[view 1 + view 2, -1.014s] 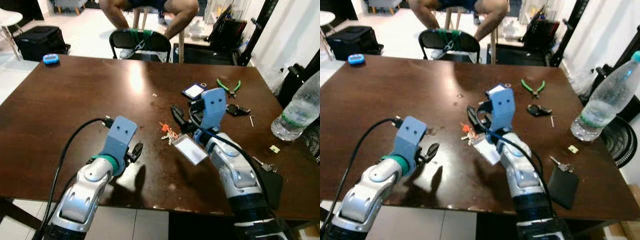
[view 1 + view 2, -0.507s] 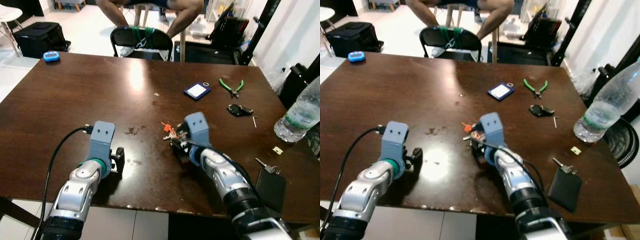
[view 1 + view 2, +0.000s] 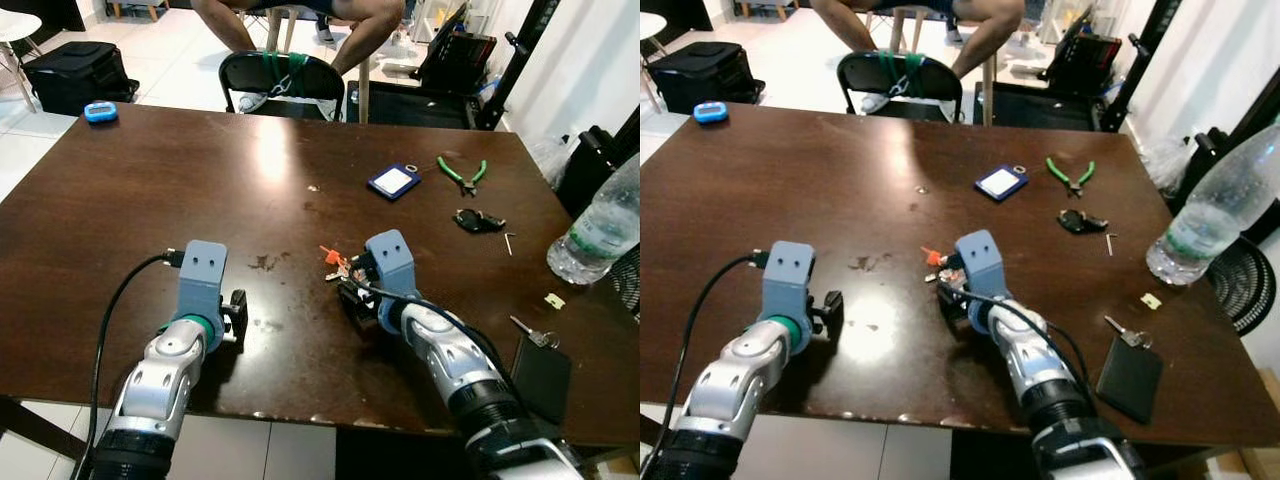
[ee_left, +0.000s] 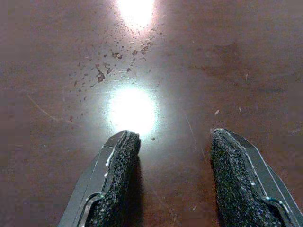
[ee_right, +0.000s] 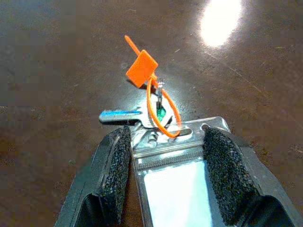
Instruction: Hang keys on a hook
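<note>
The orange loop (image 5: 173,108) keeps an open arch, so I expect the orange tag (image 3: 332,257) to stick out stiffly past the ends of my right gripper's fingers when I carry the keys.
A small bunch of keys (image 5: 118,115) with an orange tag (image 5: 142,68) on an orange loop lies on the dark wooden table (image 3: 150,190), joined to a clear badge holder (image 5: 180,189). My right gripper (image 5: 165,135) is down at the table, open, with one finger on each side of the badge holder; the keys lie just past its fingertips. From the head, the keys (image 3: 335,262) show beside the right gripper (image 3: 352,292). My left gripper (image 3: 236,315) rests low over bare table to the left, open and holding nothing (image 4: 173,142).
On the far right of the table lie a blue card holder (image 3: 393,181), green pliers (image 3: 460,172), a black car key (image 3: 477,220), a water bottle (image 3: 600,225) and a black wallet (image 3: 540,365). A blue object (image 3: 100,112) sits far left. A person (image 3: 360,30) sits behind a chair (image 3: 280,85).
Over the last second my right arm dropped from above the table down onto the badge holder, and the left arm also lowered. Little has moved in the last half second.
</note>
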Robot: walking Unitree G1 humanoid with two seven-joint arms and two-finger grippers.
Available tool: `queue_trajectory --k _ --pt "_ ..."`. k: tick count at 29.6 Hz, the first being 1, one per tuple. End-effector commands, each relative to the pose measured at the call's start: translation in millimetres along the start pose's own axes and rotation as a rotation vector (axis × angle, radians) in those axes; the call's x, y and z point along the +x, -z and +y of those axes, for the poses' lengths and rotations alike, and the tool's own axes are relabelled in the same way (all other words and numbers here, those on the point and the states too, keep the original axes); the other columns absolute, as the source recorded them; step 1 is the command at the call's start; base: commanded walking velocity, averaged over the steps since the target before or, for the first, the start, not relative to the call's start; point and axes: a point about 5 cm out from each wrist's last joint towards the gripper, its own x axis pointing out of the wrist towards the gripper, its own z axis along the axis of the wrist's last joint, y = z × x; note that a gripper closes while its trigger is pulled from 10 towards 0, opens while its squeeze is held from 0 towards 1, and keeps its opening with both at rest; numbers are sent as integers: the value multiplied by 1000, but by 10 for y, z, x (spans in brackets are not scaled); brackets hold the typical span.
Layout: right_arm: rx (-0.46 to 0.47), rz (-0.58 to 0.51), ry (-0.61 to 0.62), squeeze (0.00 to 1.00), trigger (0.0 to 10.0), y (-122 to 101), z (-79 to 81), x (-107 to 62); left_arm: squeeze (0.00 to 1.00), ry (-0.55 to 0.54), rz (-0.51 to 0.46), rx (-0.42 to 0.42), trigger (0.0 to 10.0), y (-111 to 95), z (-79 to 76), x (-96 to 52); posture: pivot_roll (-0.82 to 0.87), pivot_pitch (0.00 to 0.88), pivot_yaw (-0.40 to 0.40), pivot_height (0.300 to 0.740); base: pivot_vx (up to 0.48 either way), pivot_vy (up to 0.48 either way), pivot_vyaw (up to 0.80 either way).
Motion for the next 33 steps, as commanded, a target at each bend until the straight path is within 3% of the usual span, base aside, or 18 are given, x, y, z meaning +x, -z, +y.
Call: queue_trajectory --k 1,13,19,20,21,24,25,29,31,33 --pt "42 -52 -9 0 10000 -88 9 38 0 -20 70 -7 10000 154 23 14 -58 117 24 740 0 0 0" --pt "79 -100 21 0 10000 -254 -1 146 0 -22 65 -6 10000 147 0 30 -47 124 29 740 0 0 0" --pt "57 -68 8 0 10000 -215 39 170 0 -24 63 -6 10000 147 -4 35 -42 124 27 740 0 0 0" --pt "46 -51 3 0 9373 -187 56 178 0 -25 63 -7 10000 148 -6 37 -40 125 26 740 0 0 0" --pt "37 -34 -5 0 4745 -152 86 195 0 -30 64 -8 10000 155 -3 41 -35 129 23 740 0 0 0" --pt "35 -32 -7 0 3843 -147 93 204 0 -35 65 -10 10000 161 2 41 -35 129 23 740 0 0 0" --pt "37 -30 -7 0 2471 -142 91 204 0 -36 66 -10 10000 163 4 39 -35 132 23 740 0 0 0" --pt "41 -23 -2 0 1412 -116 69 207 0 -38 67 -11 10000 169 7 38 -40 135 25 740 0 0 0" --pt "41 -23 -2 0 1412 -116 69 207 0 -38 67 -11 10000 169 7 38 -40 135 25 740 0 0 0" --pt "45 -25 -1 0 0 -108 53 198 0 -37 67 -9 10000 171 8 41 -40 135 26 740 0 0 0"
